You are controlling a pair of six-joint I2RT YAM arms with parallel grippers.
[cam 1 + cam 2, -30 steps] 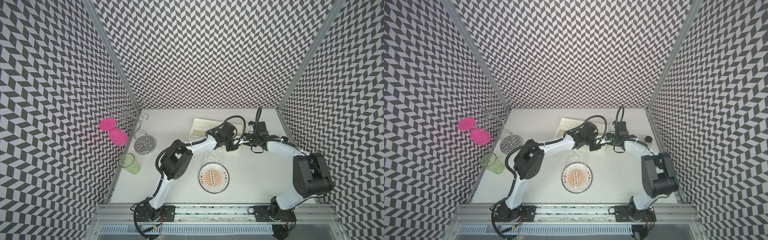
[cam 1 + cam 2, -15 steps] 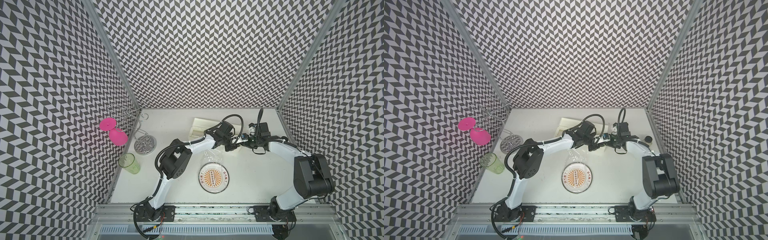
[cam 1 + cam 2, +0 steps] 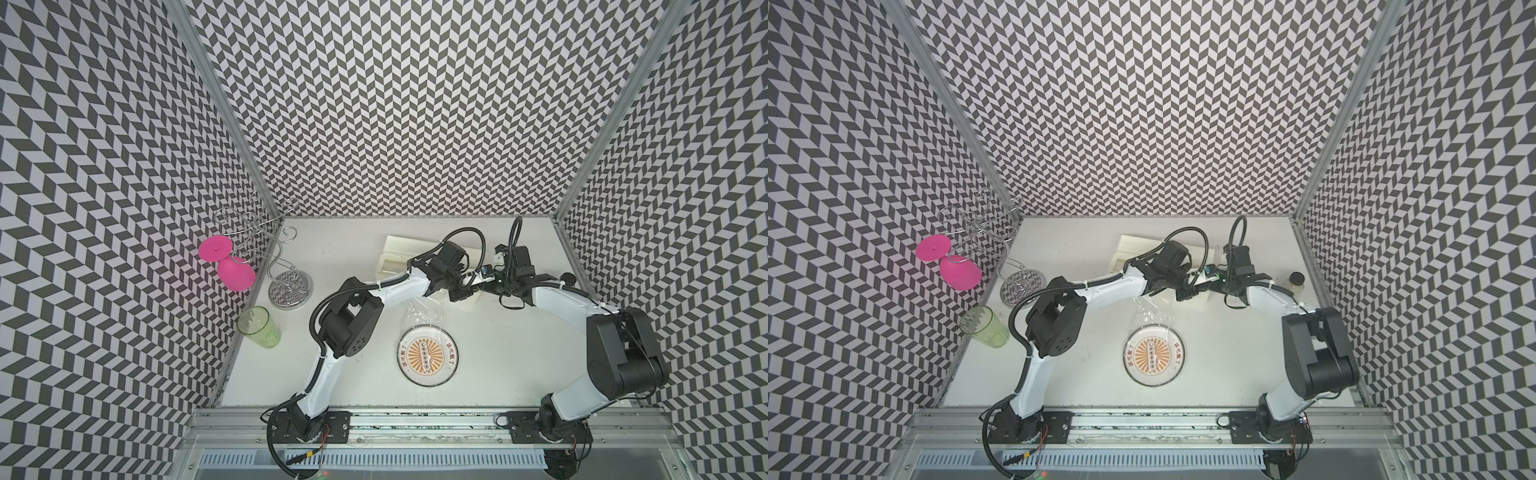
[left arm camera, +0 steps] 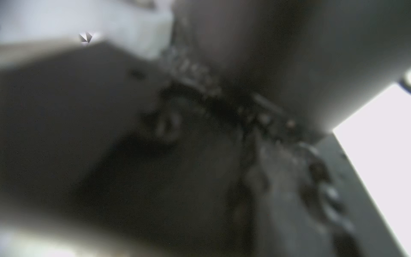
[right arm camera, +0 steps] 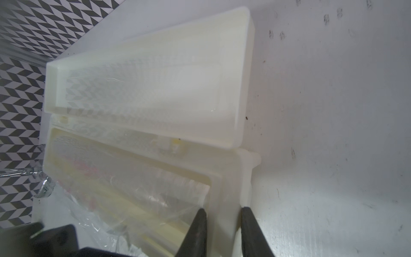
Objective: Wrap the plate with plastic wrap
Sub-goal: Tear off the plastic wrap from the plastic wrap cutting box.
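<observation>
Both grippers are at one box end with the plastic wrap (image 3: 424,312) still uncut, so my left gripper should go to the opposite end (image 3: 384,268) and hold the box there while my right gripper slides the green cutter.
The plate (image 3: 427,353) (image 3: 1153,355), white with an orange sunburst, lies flat on the table in both top views. Plastic wrap (image 3: 424,309) (image 3: 1152,309) runs from the open cream dispenser box (image 3: 397,249) (image 5: 155,77) down over the plate's far edge. My left gripper (image 3: 458,293) (image 3: 1185,293) sits shut at the box's front edge by the film; its wrist view is dark and blurred, so a hold on the film cannot be told. My right gripper (image 5: 223,210) (image 3: 478,286) is part open over the box's end wall, one finger inside and one outside.
A wire glass stand (image 3: 291,286) with one pink glass (image 3: 226,259) stands at the back left, with a green cup (image 3: 259,326) in front of it. A small jar (image 3: 1296,279) sits by the right wall. Patterned walls enclose three sides.
Both wrists have shifted only slightly at the dispenser box. The plate and the film lie as before.
</observation>
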